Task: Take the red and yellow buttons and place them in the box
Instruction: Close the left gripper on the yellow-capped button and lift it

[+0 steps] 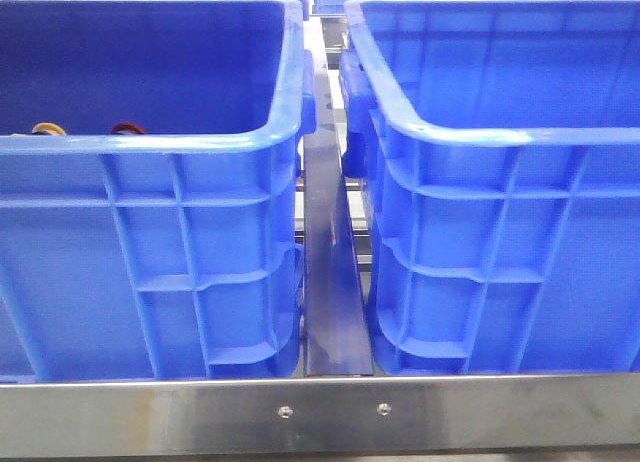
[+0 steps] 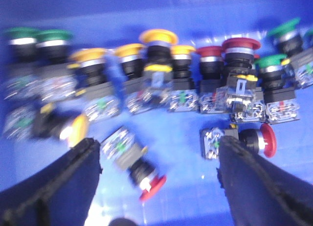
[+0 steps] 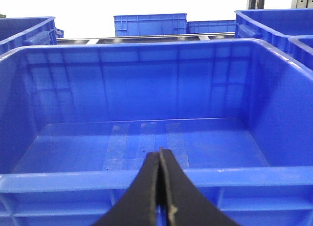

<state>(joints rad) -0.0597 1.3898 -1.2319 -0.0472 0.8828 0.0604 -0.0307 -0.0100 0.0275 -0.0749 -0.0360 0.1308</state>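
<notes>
The raised yellow button should come loose by itself and leave its neighbours behind when I lift it, because its block lies partly over theirs.
My left gripper is open inside the left blue crate, low over its floor. A red button lies on its side between the fingers, untouched. Another red button lies by the right finger. A yellow button lies on its side by the other finger. Behind stands a row of yellow, red and green buttons. The view is blurred. My right gripper is shut and empty, just outside the near rim of the empty box, the right crate. Neither gripper shows in the front view.
In the front view a yellow cap and a red cap peek over the left crate's near rim. A metal strip runs between the two crates, a steel rail along the front. More blue crates stand behind.
</notes>
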